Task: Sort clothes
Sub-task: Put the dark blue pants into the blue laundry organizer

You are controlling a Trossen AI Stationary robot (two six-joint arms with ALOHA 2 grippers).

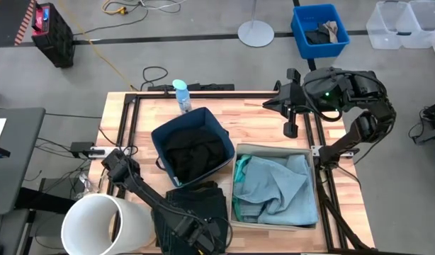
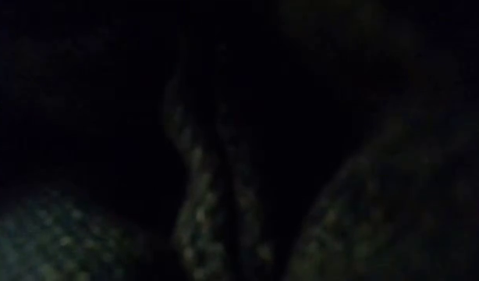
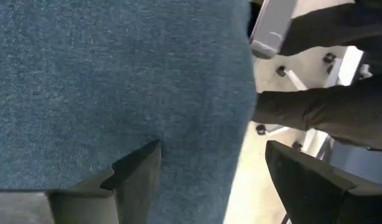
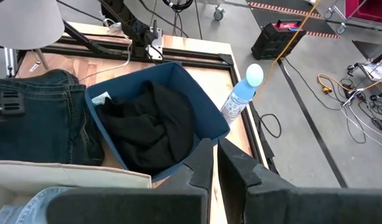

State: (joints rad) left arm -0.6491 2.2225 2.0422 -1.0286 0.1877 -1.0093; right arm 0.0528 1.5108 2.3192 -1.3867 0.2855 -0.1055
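The navy jeans (image 1: 212,201) are spread out as wide as the blue bin (image 1: 193,147), so the jeans' loose end will trail outside the bin's rim when the robot carries an edge of the jeans over.
The dark navy jeans (image 1: 198,205) lie folded on the table's near edge, beside the blue bin (image 1: 161,134) that holds the black garment (image 1: 195,152). The pale blue jeans (image 1: 278,185) lie in the beige tray (image 1: 311,152), with a turquoise edge (image 1: 239,207) showing at the tray's left side. My left gripper (image 1: 196,237) is open over the navy jeans; in the left wrist view (image 3: 213,144) one finger is in front of the denim (image 3: 116,81) and the other is past its edge. My right gripper (image 1: 268,104) is shut and empty at the far right, also seen in its wrist view (image 4: 214,148). My left gripper stands open at the navy jeans' edge (image 3: 241,124), with one finger (image 3: 138,177) over the cloth and one (image 3: 303,180) beyond it. I cannot tell whether either finger touches the denim.
A water bottle (image 1: 181,95) stands at the far edge behind the blue bin. A white cylinder (image 1: 97,223) is at the near left corner. A bright blue crate (image 1: 319,30) and clear boxes (image 1: 405,25) are on the floor beyond the table. The low view is dark.
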